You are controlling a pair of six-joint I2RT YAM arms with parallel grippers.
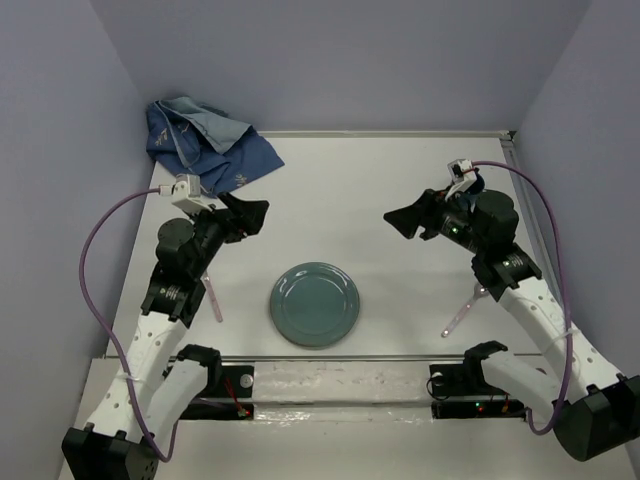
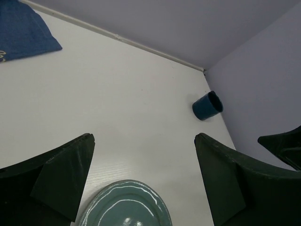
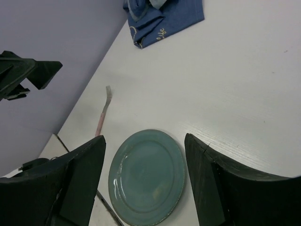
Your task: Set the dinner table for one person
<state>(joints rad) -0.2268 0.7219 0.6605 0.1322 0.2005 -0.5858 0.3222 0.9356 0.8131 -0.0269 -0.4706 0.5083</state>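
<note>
The blue cloth lies crumpled point(image 1: 200, 140) at the table's far corner, away from the robot's right gripper, so the robot's left gripper should first pull the cloth toward the middle point(image 1: 322, 200) behind the plate.
The white dinner table point(image 1: 345, 185) holds a teal plate point(image 1: 315, 303) near its front middle. A pink-handled fork point(image 1: 212, 297) lies left of the plate, and a pink-handled utensil point(image 1: 462, 312) lies right of it. My left gripper point(image 1: 250, 215) is open and empty, raised above the table behind and left of the plate point(image 2: 124, 207). My right gripper point(image 1: 405, 222) is open and empty, raised behind and right of the plate point(image 3: 146, 176). The fork point(image 3: 103, 110) also shows in the right wrist view. A dark blue cup point(image 2: 207, 105) stands by the right wall.
A crumpled blue cloth point(image 1: 205, 140) with pale outlines lies at the far left corner and also shows in the right wrist view point(image 3: 164, 16). Lilac walls enclose the table at the back and sides. A metal rail point(image 1: 330, 360) runs along the front edge.
</note>
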